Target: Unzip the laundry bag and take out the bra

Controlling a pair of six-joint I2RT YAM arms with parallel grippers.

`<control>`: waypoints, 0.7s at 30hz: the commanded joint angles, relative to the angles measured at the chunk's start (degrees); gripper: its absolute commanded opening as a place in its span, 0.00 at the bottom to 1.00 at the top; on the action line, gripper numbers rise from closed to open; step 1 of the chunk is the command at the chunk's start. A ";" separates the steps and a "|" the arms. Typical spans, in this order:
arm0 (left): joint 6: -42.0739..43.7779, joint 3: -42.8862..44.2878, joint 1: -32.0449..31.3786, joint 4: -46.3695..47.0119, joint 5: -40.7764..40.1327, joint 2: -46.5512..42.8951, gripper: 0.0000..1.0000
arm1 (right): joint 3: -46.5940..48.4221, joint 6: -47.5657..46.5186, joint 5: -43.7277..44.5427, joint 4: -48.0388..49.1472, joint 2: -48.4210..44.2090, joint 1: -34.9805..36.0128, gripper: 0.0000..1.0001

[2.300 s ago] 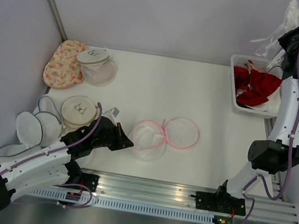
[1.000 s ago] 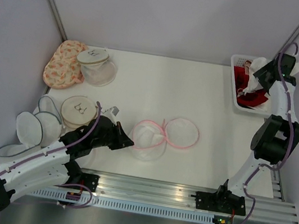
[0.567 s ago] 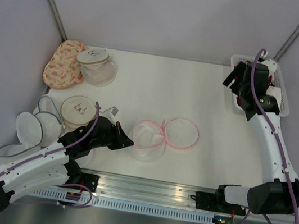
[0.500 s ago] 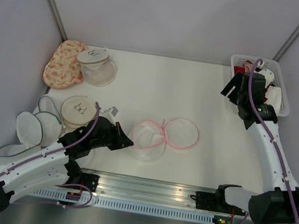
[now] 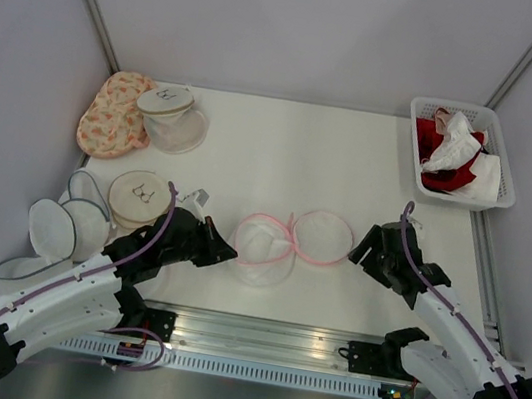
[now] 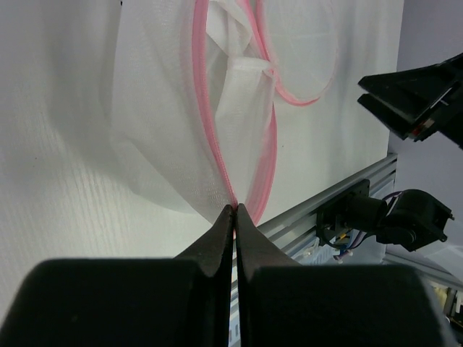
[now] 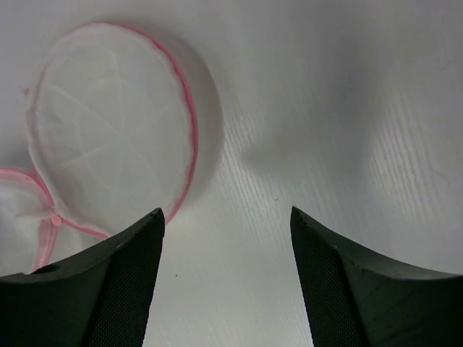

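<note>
Next, I fold the laundry bag's lid (image 5: 324,237) over with my right gripper, because it lies flopped open, before my left gripper carries the bag to the beige round bag (image 5: 140,196).
The laundry bag (image 5: 264,245) lies unzipped in mid-table, a white mesh dome with a pink rim. Its round lid half (image 5: 324,237) is flopped to the right. My left gripper (image 5: 230,253) is shut on the pink rim at the bag's left edge. The left wrist view shows the closed tips (image 6: 236,208) pinching that rim below the mesh (image 6: 166,130). My right gripper (image 5: 364,251) hovers open just right of the lid; in its wrist view the lid (image 7: 108,137) lies ahead-left of the empty jaws (image 7: 226,211). A white bra (image 5: 453,148) lies in the basket.
The white basket (image 5: 463,107) at the back right holds red and white garments. An orange floral pouch (image 5: 113,113) and a clear mesh dome (image 5: 171,114) sit at the back left. A beige round bag (image 5: 140,195) and white mesh bags (image 5: 59,228) lie by the left arm.
My right arm has swung down from the basket to the table beside the bag's lid, leaving the white bra in the basket. The left arm has not moved.
</note>
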 commanded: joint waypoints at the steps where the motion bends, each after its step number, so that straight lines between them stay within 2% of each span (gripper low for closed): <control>1: -1.08 0.14 0.22 1.95 -1.18 -0.25 0.02 | -3.50 8.16 -3.95 8.21 -0.20 1.93 0.74; 7: -1.08 0.14 0.22 2.03 -1.18 -0.08 0.02 | -8.51 12.65 -6.05 18.58 2.08 3.25 0.71; 13: -1.08 -0.39 0.22 2.21 -0.83 0.01 0.02 | -11.68 15.99 -6.85 27.90 8.85 3.52 0.68; 16: -1.17 -0.65 0.22 2.30 -0.83 -0.16 0.02 | -12.83 17.40 -6.85 33.08 11.22 3.69 0.52; 17: -1.26 -0.82 0.22 2.30 -0.74 -0.42 0.02 | -13.01 17.57 -6.59 35.01 11.49 3.78 0.30; 19: -1.17 -0.91 0.22 2.39 -0.65 -0.43 0.02 | -12.57 17.32 -5.28 35.12 10.53 4.04 0.03; 21: -1.08 -0.82 0.22 2.39 -0.56 -0.51 0.02 | -10.82 16.35 -2.99 33.19 9.30 4.13 0.00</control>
